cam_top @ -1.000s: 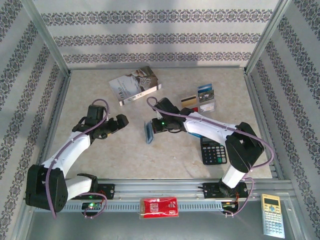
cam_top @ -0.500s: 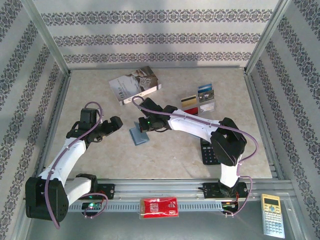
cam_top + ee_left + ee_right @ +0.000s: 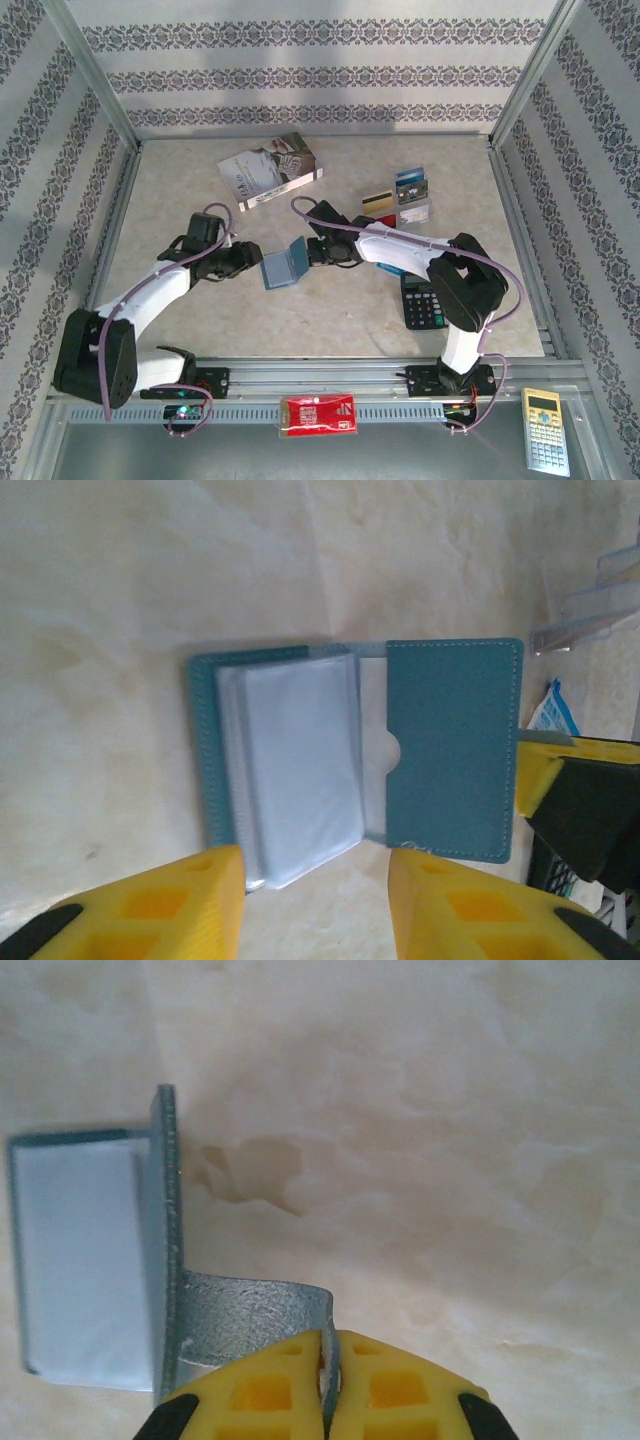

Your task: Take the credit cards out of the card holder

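Note:
I can see the card holder's flap stands half raised (image 3: 300, 257) from my right gripper pinching its strap, so this gripper should flatten it before taking the plastic sleeves (image 3: 300, 765).
The blue-grey card holder (image 3: 283, 265) is held open with its left half resting on mid-table, between the two grippers. My right gripper (image 3: 312, 250) is shut on the strap of its right flap; in the right wrist view the fingertips (image 3: 330, 1380) pinch the strap while the card holder (image 3: 150, 1270) rests on the table to the left. In the left wrist view the card holder (image 3: 455, 750) spreads flat, with clear plastic sleeves (image 3: 295, 765) fanned over its left half. My left gripper (image 3: 315, 900) is open just short of its near edge, touching nothing. No card can be made out in the sleeves. Several credit cards (image 3: 398, 196) lie at the back right.
A grey-white book (image 3: 268, 170) lies at the back left. The black calculator (image 3: 427, 300) sits under the right arm. A red packet (image 3: 317, 413) and a beige calculator (image 3: 545, 443) rest off the table's front rail. Patterned walls enclose three sides.
The right gripper swung the card holder left, then back a little right, and it now lies partly open on the table. The left gripper moved right, up to the holder.

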`<state>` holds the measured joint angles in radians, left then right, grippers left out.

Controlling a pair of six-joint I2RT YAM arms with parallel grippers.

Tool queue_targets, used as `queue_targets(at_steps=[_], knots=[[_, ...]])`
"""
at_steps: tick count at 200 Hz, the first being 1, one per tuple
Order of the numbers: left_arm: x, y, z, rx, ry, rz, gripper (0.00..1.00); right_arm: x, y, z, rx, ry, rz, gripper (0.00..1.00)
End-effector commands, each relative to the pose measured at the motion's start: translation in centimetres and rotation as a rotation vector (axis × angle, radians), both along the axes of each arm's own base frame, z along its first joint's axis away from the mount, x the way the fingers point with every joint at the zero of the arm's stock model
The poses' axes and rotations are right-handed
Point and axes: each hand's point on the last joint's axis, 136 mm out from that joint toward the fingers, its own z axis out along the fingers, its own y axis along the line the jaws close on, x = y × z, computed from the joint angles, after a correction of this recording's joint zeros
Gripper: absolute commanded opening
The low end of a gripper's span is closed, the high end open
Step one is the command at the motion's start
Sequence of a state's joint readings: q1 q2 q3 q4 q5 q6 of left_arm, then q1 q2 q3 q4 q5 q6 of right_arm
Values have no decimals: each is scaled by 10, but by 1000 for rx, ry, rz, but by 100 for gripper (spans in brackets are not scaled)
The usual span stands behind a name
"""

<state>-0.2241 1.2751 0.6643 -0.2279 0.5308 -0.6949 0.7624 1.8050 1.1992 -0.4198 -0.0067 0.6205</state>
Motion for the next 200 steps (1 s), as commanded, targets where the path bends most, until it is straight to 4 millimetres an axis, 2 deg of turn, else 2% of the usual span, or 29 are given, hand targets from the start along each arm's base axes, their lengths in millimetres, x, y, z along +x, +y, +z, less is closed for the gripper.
queue_targets(at_steps=[1,44,69,100,121,158,178,200], knots=[[26,-29,15,-48,-75,-19,35,10,-15,-10,-35,-35,-17,4],[46,-72,-5,-56,-40,-66,23,17,-18,-19,22,-47,-40,5],[54,-83,-25,-12,16,-109,12,19,-16,-21,73,-39,-44,7],[59,-96,-42,6,57,-152,5,19,-16,-20,96,-44,-55,11],[60,-98,-57,18,93,-159,0,20,-24,-7,107,-76,-88,16],[57,-97,-81,50,137,-181,0,19,-35,25,155,-139,-127,25],[53,-95,-89,75,148,-196,0,15,-28,35,204,-136,-107,25],[49,-90,-94,107,154,-204,0,10,-13,32,269,-85,-83,23]])
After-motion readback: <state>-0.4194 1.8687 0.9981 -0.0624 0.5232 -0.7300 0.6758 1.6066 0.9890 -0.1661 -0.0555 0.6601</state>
